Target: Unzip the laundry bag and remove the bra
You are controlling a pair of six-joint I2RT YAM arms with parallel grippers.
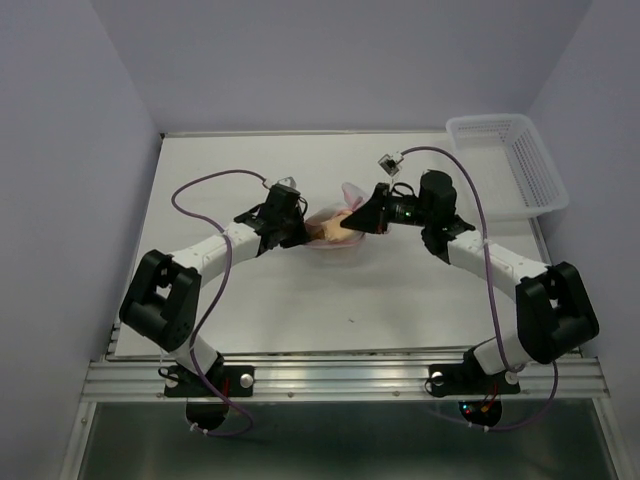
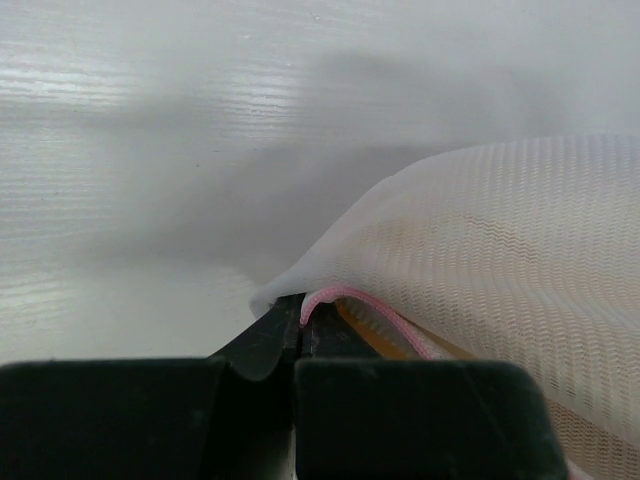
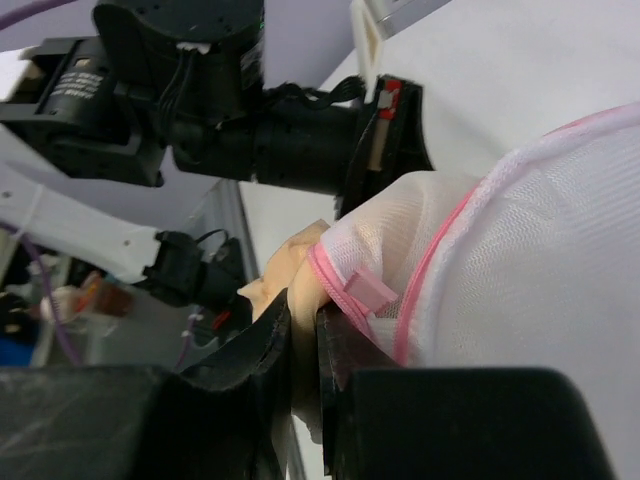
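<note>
My left gripper is holding the laundry bag's edge (image 2: 362, 296). My right gripper should keep pulling the tan bra past the pink rim (image 3: 332, 284) and let go of it there.
The laundry bag (image 1: 338, 245), white mesh with pink trim, lies on the table's middle between both grippers. Its mesh fills the right of the left wrist view (image 2: 500, 260) and the right of the right wrist view (image 3: 530, 270). The bra (image 1: 330, 232), tan fabric, shows at the bag's opening. My left gripper (image 1: 296, 228) is shut on the bag's pink-trimmed edge (image 2: 340, 296). My right gripper (image 1: 362, 222) is shut on a fold of the tan bra (image 3: 305, 300), right beside the bag's pink rim.
A white plastic lattice basket (image 1: 520, 165) stands at the table's far right corner. White walls close the table at the back and both sides. The arms' cables arc above the table on both sides.
</note>
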